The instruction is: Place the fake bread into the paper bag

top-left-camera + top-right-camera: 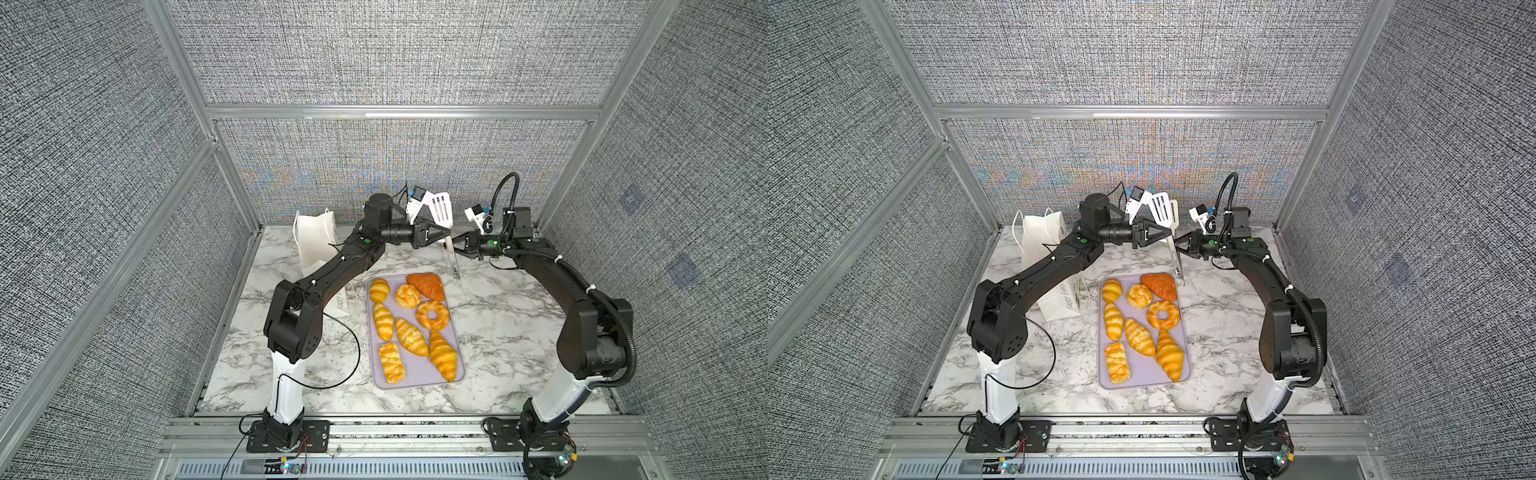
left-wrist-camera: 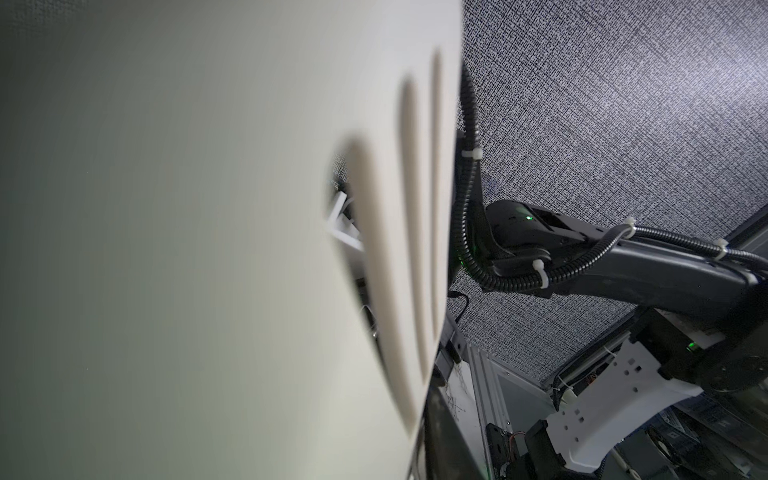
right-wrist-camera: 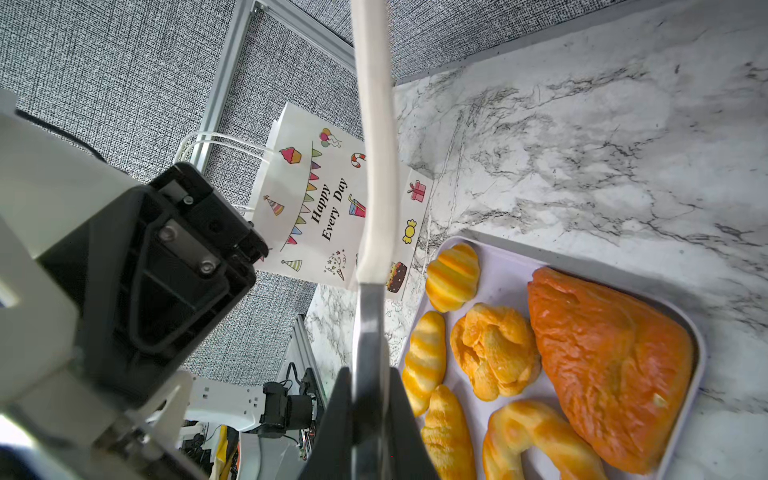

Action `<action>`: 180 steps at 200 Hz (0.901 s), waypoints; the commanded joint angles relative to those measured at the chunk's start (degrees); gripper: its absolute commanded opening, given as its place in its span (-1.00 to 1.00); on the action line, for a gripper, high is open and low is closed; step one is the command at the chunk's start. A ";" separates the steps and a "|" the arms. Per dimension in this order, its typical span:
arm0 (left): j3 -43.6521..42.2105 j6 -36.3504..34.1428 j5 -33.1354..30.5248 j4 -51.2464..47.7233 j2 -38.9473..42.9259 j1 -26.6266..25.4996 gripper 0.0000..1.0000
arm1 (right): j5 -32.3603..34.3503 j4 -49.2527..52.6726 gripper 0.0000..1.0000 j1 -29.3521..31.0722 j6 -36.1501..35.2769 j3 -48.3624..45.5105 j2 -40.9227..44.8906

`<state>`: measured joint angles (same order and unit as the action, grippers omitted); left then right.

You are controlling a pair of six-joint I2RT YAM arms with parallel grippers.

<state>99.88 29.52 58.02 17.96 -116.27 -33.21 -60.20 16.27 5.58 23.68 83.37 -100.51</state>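
The robot's left gripper has hold of the slotted tongs just below the blades (image 1: 1167, 225), so next the right gripper grips them by the metal handle (image 1: 1177, 263) before it reaches the fake bread.
The fake bread lies on a lilac tray (image 1: 415, 383) at the table's middle: striped croissants (image 1: 410, 336), a bun (image 1: 407, 296), a ring doughnut (image 1: 433, 314) and a reddish wedge (image 1: 426, 284). The white paper bag (image 1: 313, 241) stands at the back left, partly behind my left arm; its lettered face (image 3: 332, 208) shows in the right wrist view. Behind the tray, both grippers hold a pair of tongs with white slotted blades (image 1: 441, 208) upright. My left gripper (image 1: 448, 230) is shut just below the blade, which fills the left wrist view (image 2: 208, 249). My right gripper (image 3: 370, 374) is shut on the metal handle.
The marble table (image 1: 519, 324) is fenced by grey fabric walls and aluminium posts close on three sides. A loose black cable (image 1: 353, 353) loops off my left arm beside the tray. The tongs' handle tip (image 1: 457, 274) hangs just off the tray's far right corner.
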 commanded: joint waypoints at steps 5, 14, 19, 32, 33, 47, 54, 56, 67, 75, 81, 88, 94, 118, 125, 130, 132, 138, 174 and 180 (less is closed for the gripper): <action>-0.95 3.30 2.53 7.92 -0.15 -0.19 -0.73 | -1.54 0.87 -0.81 0.13 -1.46 0.96 0.13; -1.38 4.79 3.13 10.10 -0.46 -0.19 -0.79 | -1.41 1.64 -0.80 0.06 -2.32 1.17 0.25; -1.57 5.55 3.31 11.35 -0.46 -0.27 -0.82 | -1.28 2.02 -0.78 0.12 -2.70 1.18 0.36; -1.94 7.36 3.39 13.86 -0.80 -0.26 -0.88 | -0.51 2.60 -0.63 -0.02 -3.50 1.17 0.93; -1.95 7.46 3.40 13.99 -0.80 -0.27 -0.88 | -0.43 2.61 -0.62 -0.03 -3.62 1.13 0.97; -1.91 8.54 3.41 15.69 -0.98 -0.29 -0.91 | 0.14 2.67 -0.54 -0.16 -4.37 0.60 1.90; -1.90 9.00 3.41 16.41 -1.11 -0.36 -0.93 | 0.92 2.60 -0.45 -0.22 -4.72 0.34 2.50; -1.88 9.09 3.35 16.54 -1.10 -0.41 -0.94 | 1.11 2.55 -0.43 -0.31 -4.84 0.20 2.62; -1.83 9.79 3.42 17.73 -1.16 -0.36 -0.95 | 2.27 2.30 -0.18 -0.80 -5.09 -0.36 3.57; -1.77 10.22 3.42 18.30 -1.23 -0.36 -0.95 | 2.78 1.66 -0.02 -1.35 -5.05 -1.08 4.34; -1.66 10.42 3.35 18.64 -1.23 -0.36 -0.96 | 2.99 0.95 0.10 -1.75 -4.96 -1.64 4.97; -1.54 10.58 3.42 18.86 -1.38 -0.36 -0.96 | 3.14 -0.19 0.24 -2.18 -4.40 -2.60 5.77; -1.48 10.72 3.44 19.08 -1.39 -0.36 -0.96 | 3.24 -1.37 0.34 -2.58 -4.02 -3.38 6.56; -1.24 10.91 2.90 19.13 -1.59 -0.36 -0.97 | 3.17 -5.31 0.64 -4.05 -2.94 -6.61 9.50; -0.96 10.98 2.73 19.05 -1.76 -0.41 -0.97 | 3.09 -6.07 0.68 -4.42 -2.85 -7.43 10.40; -0.75 11.15 2.55 19.05 -1.85 -0.41 -0.98 | 3.08 -6.59 0.72 -4.67 -2.81 -8.00 11.05; -0.65 11.21 2.50 19.05 -1.90 -0.37 -0.98 | 3.08 -6.80 0.74 -4.63 -2.84 -8.23 11.28; -0.36 11.34 2.38 18.97 -2.16 -0.36 -0.98 | 2.99 -7.68 0.78 -4.95 -2.68 -9.02 12.14; 1.11 12.42 0.64 18.86 -2.78 -0.36 -0.99 | 1.46 -15.66 0.92 -6.17 0.82 -14.43 16.68; 1.31 12.72 0.37 19.08 -2.86 -0.36 -0.99 | 1.07 -17.58 0.96 -6.16 2.04 -15.58 17.31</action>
<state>100.29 40.99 60.20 34.17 -118.78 -33.61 -57.36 7.09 -0.47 21.96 70.41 -85.19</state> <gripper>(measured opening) 0.109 0.955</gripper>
